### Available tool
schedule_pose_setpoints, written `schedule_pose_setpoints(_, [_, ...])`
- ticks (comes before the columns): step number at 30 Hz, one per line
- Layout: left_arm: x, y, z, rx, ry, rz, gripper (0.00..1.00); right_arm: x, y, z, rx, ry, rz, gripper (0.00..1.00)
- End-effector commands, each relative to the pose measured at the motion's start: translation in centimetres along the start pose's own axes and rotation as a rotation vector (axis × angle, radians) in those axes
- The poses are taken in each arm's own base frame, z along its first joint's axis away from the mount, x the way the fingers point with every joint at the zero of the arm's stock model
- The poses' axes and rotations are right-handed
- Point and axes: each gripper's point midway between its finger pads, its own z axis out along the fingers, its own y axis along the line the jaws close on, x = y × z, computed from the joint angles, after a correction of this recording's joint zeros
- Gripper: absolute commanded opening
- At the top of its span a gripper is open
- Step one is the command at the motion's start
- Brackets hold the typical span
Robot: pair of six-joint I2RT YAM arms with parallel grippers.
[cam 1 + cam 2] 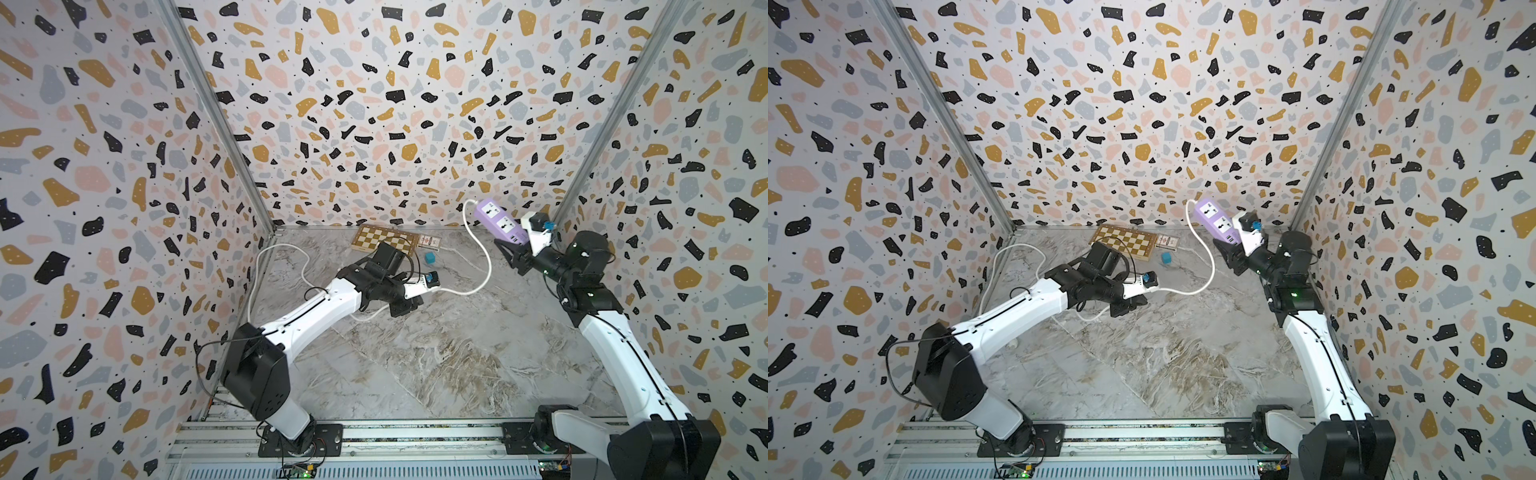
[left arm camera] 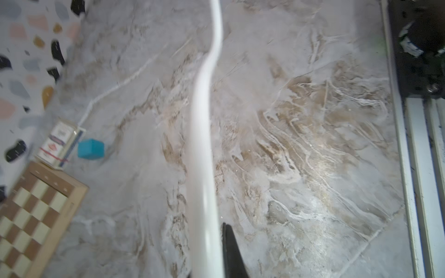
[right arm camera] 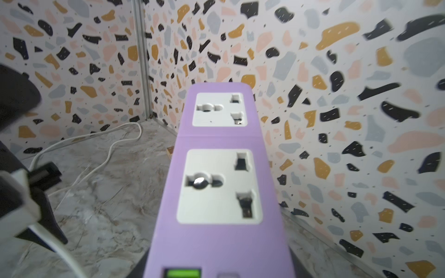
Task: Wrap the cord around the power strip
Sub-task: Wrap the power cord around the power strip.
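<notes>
The white cord's curve hangs free of the power strip, so my right gripper should swing the power strip's sockets toward my left gripper and across the cord.
My right gripper is shut on the USB end of the lilac power strip, holding it tilted up above the table's back right corner. Both sockets face the right wrist camera on the power strip. The white cord leaves the strip's far end, hangs down in a curve and runs to my left gripper, which is shut on it just above the table's middle. In the left wrist view the cord passes between the fingers. Beyond the grip the cord loops along the left wall.
A folded chessboard lies by the back wall, with a small card box and a teal cube beside it. Patterned walls close in the left, back and right. The arms' mounting rail runs along the front edge.
</notes>
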Motion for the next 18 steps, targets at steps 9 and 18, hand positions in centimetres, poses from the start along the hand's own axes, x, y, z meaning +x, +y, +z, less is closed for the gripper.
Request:
schedule_pose_setpoints(9, [-3.3,3.6,-8.5,-0.24,0.153,0.202,0.0,5.5,9.6,0.0,-0.366,-0.007,-0.186,0.0])
schedule_pose_setpoints(18, [-2.1,8.9,-7.7,-0.231,0.134,0.058,0.0,5.1,16.4,-2.9,-0.672,-0.159,-0.24,0.0])
